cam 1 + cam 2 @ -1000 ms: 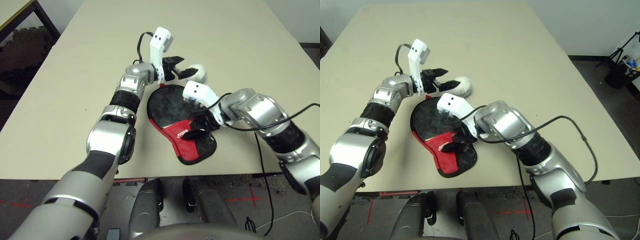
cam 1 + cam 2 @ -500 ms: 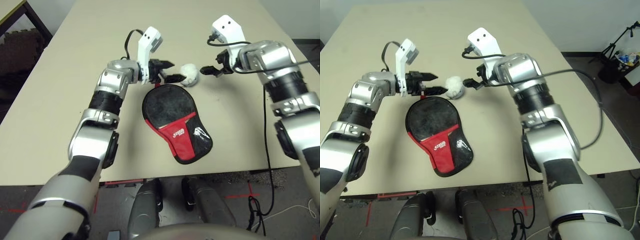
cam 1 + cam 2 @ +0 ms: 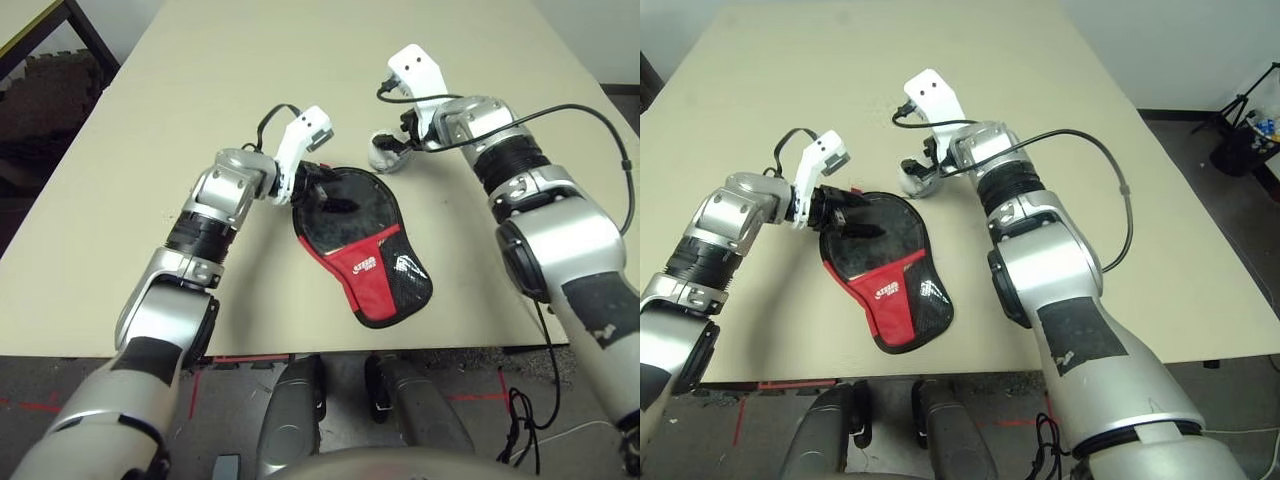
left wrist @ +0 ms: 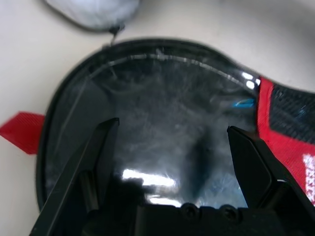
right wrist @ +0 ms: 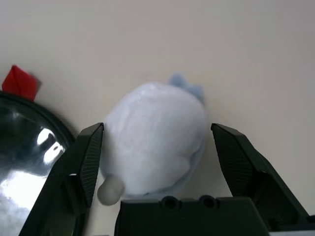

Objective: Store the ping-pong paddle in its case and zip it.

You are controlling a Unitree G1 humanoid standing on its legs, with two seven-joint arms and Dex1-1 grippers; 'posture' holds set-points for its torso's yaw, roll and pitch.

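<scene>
The robot's right gripper should pull the zipper's plush ball (image 3: 384, 157) from the case's round end, where it sits, to the case's handle end (image 3: 402, 292) while the left gripper steadies the case.
The case (image 3: 365, 255) lies flat on the table, black round end toward the far side, red handle end near the front edge. The ping-pong paddle is hidden. My left gripper (image 3: 325, 190) is open, low over the case's round end. In the left wrist view its fingers (image 4: 98, 152) spread above the shiny black panel (image 4: 167, 113). My right gripper (image 3: 390, 148) is open just beyond the case. Its fingers (image 5: 86, 157) stand on either side of a fluffy white plush ball (image 5: 152, 135).
The plush ball (image 3: 383, 152) rests against the far rim of the case, beside a small red tab (image 5: 19, 81). The tan table (image 3: 150, 110) stretches bare to the left and far side. Its front edge (image 3: 250, 352) runs close under the case's handle end.
My right gripper left the case's red end, swung to the far side and now straddles the plush ball. My left gripper moved from beside the ball down over the case's round end.
</scene>
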